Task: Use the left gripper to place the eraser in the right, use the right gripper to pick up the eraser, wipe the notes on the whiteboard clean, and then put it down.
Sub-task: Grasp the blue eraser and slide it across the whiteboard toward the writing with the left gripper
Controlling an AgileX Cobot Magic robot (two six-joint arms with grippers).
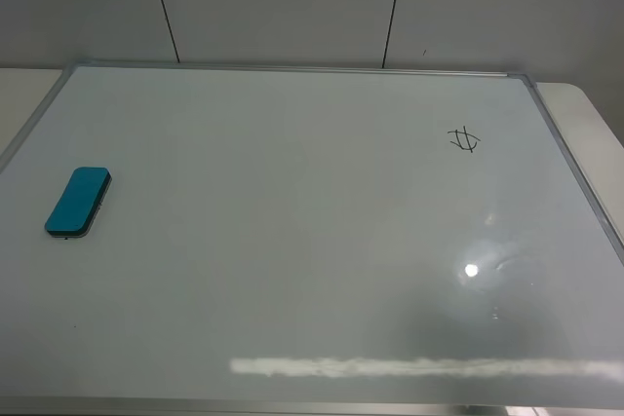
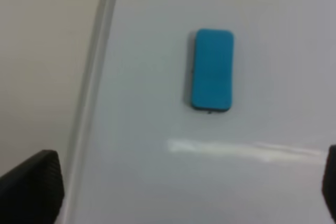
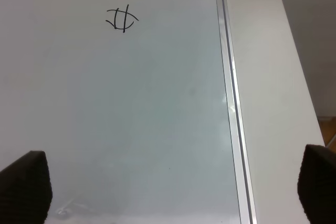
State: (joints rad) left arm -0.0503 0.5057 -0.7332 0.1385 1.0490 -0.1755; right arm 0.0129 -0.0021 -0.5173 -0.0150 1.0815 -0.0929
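Note:
Dark specks (image 1: 66,238) show at the teal eraser's edge (image 1: 79,201), so I expect to find small marks on the whiteboard under it when I slide it away.
A teal eraser (image 1: 78,201) with a dark base lies flat on the left part of the whiteboard (image 1: 292,241). It also shows in the left wrist view (image 2: 212,70), well ahead of my left gripper (image 2: 184,192), which is open and empty, its black fingertips (image 2: 34,184) wide apart. A small black scribbled note (image 1: 464,139) sits at the board's upper right, and shows in the right wrist view (image 3: 122,19). My right gripper (image 3: 168,192) is open and empty above the board's right side, near the frame. Neither arm shows in the exterior high view.
The whiteboard's silver frame (image 1: 570,158) borders it on all sides. A pale table (image 1: 597,119) shows beyond the right edge and beyond the left edge (image 2: 42,66). A grey panelled wall (image 1: 292,2) stands behind. Light glare (image 1: 472,270) marks the board's lower right.

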